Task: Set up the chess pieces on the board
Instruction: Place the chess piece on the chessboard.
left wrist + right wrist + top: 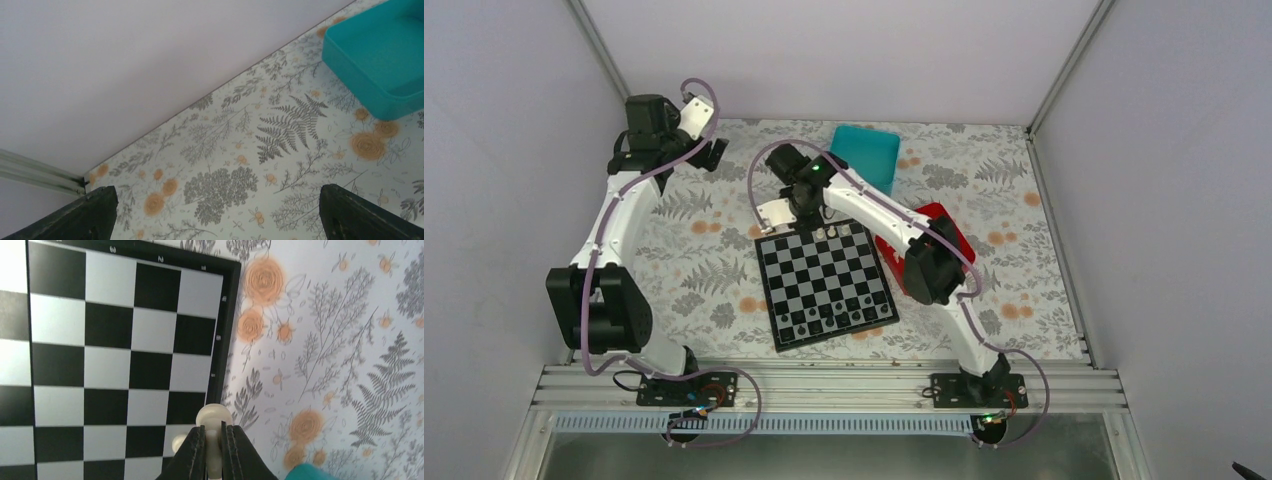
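My right gripper has the cream piece's base (214,412) pointing down, and the black square (195,335) beside the white corner square is empty. My right gripper should keep going down there and let go.
The chessboard (824,285) lies in the middle of the floral cloth, with dark pieces along its near edge and a few cream pieces (832,232) at its far edge. My right gripper (213,432) is shut on a cream chess piece (214,416) and holds it over the board's far corner (200,390). A second cream piece (180,442) shows just left of the fingers (195,450). From above, the right gripper (804,215) sits at the board's far left corner. My left gripper (215,210) is open and empty over bare cloth at the far left (709,150).
A teal box (866,152) stands at the back, also in the left wrist view (380,55). A red tray (944,235) lies right of the board, partly under the right arm. White walls close in the back and sides.
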`<state>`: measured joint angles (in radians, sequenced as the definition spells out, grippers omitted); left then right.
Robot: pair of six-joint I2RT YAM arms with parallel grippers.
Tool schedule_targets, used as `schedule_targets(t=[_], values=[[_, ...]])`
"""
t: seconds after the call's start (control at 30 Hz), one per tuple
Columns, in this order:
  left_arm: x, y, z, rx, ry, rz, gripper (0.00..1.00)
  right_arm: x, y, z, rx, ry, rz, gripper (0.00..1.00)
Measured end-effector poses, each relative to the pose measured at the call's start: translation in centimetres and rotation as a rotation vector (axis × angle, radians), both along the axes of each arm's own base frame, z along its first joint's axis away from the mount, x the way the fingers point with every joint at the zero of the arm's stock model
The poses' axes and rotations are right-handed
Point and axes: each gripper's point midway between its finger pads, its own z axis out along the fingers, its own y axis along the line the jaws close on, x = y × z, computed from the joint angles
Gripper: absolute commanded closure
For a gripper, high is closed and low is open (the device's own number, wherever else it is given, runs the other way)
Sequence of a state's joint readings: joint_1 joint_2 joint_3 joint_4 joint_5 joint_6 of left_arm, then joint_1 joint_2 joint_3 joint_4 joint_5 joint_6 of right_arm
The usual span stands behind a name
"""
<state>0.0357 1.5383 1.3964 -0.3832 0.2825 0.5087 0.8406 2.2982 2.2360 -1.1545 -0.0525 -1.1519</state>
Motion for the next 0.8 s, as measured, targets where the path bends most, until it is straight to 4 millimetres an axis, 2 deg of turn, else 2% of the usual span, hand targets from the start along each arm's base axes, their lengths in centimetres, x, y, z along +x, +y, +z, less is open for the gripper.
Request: schedule_targets(t=[0.13,0.23,0.33,0.47,0.8], values=[[-0.4,0.8,-1.0,-0.005,0.018,0.014,0.0,-0.7,1.8,-0.3,0.02,-0.01,0.034,0.95],[-0.8,1.2,-1.7,-0.009,0.031,0.018,0.0,-0.9,2.8,-1.6,0.019,-0.004,0.049,0.95],[-1.1,1.5,-2.3,-0.013,0.043,0.023,0.0,-1.2,3.3,-3.2,0.009,0.013,0.059,0.95],[-1.3,1.9,-2.6,-0.019,0.048,0.028,0.0,-1.3,3.7,-4.4,0.003,0.026,0.065,0.95],[-1.3,2.1,-2.3,-0.029,0.029,0.02,0.0,-1.3,4.6,-4.2,0.039,0.028,0.076,0.95]])
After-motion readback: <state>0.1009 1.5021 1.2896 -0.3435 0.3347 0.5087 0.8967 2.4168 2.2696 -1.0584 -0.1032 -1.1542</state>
